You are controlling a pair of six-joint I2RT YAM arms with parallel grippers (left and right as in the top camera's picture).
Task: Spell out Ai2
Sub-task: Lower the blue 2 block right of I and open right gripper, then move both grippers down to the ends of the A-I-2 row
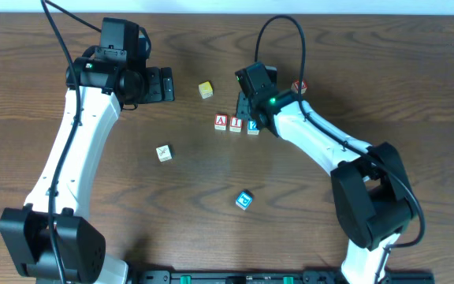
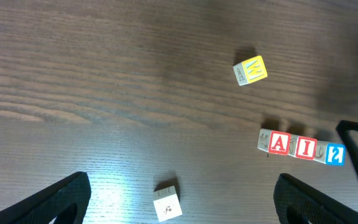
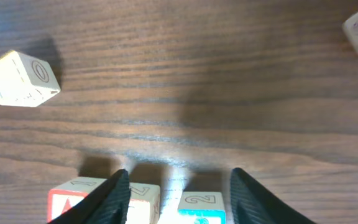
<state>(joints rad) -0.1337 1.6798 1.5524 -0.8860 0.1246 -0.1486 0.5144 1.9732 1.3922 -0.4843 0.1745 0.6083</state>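
A gap (image 1: 244, 126) parts the 2 block from the I block, so my open right gripper should next move to the right of the 2 block, close, and push the 2 block inward (image 1: 253, 128) while my left gripper braces the A block.
Three letter blocks stand in a row: a red A block (image 1: 221, 121), a red I block (image 1: 236, 122) and a blue 2 block (image 1: 253, 125). They also show in the left wrist view as the A block (image 2: 279, 143), the I block (image 2: 304, 147) and the 2 block (image 2: 335, 154). My right gripper (image 1: 251, 110) is open just behind the row. In the right wrist view its fingers (image 3: 180, 177) straddle the 2 block (image 3: 202, 207), with a gap on each side, and the left finger overlaps the I block (image 3: 143, 199). My left gripper (image 1: 164, 84) is open and empty at the far left.
Loose blocks lie around: a yellow block (image 1: 205, 89), a white block (image 1: 163, 153), a blue block (image 1: 244, 199) and a red-and-white block (image 1: 299, 87). The white block (image 2: 167, 202) lies below my left fingers (image 2: 182, 186). The yellow block (image 3: 22, 78) shows in the right wrist view.
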